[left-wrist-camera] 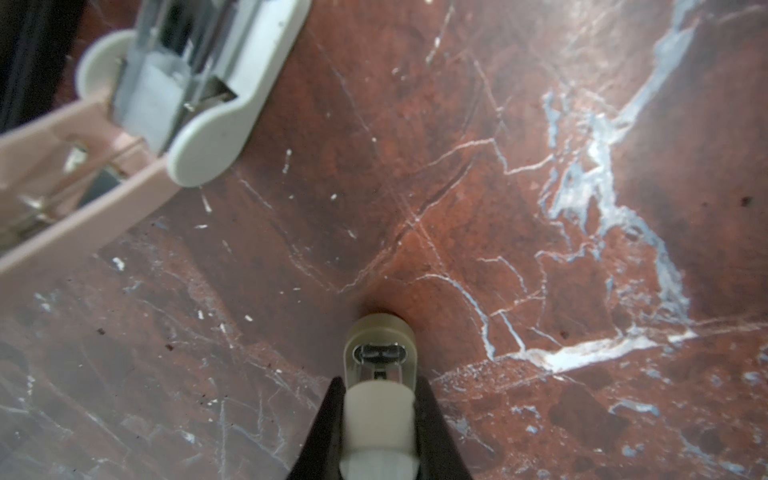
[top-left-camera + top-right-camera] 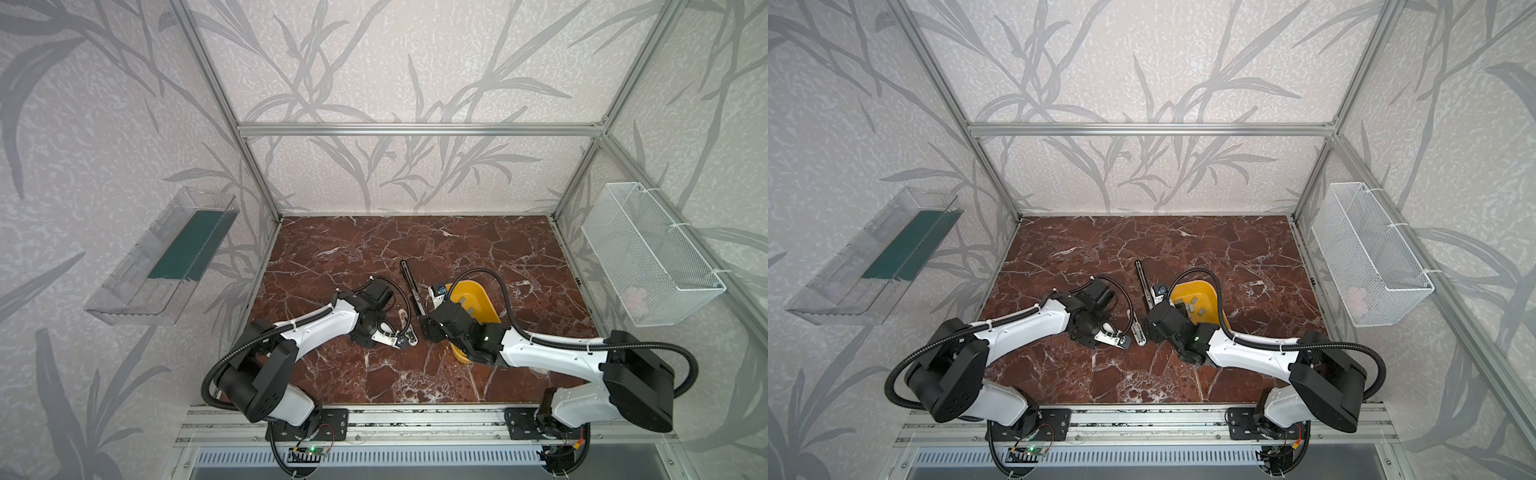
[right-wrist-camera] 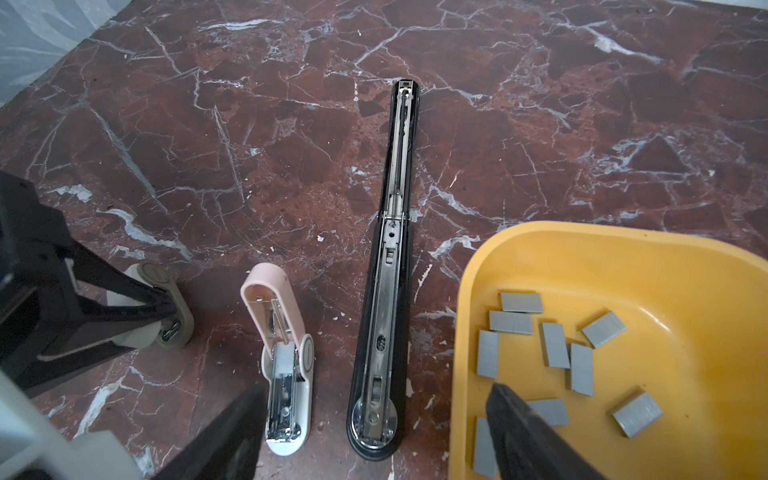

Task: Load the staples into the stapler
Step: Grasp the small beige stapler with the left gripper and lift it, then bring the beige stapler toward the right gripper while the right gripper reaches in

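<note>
The beige stapler's front end (image 1: 380,334) is pointing down at the marble, so next I lift the stapler with my left gripper and turn that front end up to my right gripper (image 2: 431,328).
Several grey staples (image 3: 555,345) lie loose in a yellow tray (image 3: 467,299), which shows in both top views (image 2: 478,293) (image 2: 1204,291). A long black stapler (image 3: 392,257) (image 2: 411,286) lies opened flat on the marble. Beside it lies a small pink and white stapler (image 3: 286,365) (image 1: 208,137), opened too. My left gripper (image 1: 380,415) is shut on a small beige stapler (image 1: 380,345) (image 3: 176,328), whose front end points down at the table. My right gripper (image 3: 376,390) stands open above the black stapler's near end, with one finger over the tray's corner.
A clear plastic shelf (image 2: 166,257) hangs on the left wall and a white wire basket (image 2: 652,257) on the right wall. Aluminium frame posts stand at the table's corners. The two arms' wrists are close together near the table's middle.
</note>
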Controlling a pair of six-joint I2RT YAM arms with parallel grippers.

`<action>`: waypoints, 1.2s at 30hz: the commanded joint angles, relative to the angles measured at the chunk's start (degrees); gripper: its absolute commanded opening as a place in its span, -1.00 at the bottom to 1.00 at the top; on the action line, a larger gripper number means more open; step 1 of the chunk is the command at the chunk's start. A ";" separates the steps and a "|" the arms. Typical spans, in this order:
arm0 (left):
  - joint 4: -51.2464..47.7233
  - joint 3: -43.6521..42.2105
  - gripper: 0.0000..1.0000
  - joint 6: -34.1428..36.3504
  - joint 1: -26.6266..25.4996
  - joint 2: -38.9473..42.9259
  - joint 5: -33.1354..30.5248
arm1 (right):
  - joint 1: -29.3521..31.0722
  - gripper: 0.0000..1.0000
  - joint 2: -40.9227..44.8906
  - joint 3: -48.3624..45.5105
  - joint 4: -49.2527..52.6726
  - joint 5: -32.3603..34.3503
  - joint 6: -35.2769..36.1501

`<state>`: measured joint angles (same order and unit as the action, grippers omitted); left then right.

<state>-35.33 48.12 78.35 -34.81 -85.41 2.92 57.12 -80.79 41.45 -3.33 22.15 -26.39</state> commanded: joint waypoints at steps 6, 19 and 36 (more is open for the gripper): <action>9.96 2.72 -1.00 -7.30 0.00 9.39 -0.12 | -0.52 0.66 3.56 -0.77 -0.97 2.34 -1.21; 28.86 4.02 -1.00 -14.56 1.73 17.35 13.37 | -3.47 0.57 18.83 -11.39 -9.21 6.09 -1.80; 26.83 -1.34 -1.00 -9.80 1.75 21.92 30.59 | -3.52 0.31 19.97 -19.15 -29.19 -7.60 1.09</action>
<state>-7.51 47.22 66.11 -32.95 -63.77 28.88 53.78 -61.04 23.62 -24.64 19.16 -27.03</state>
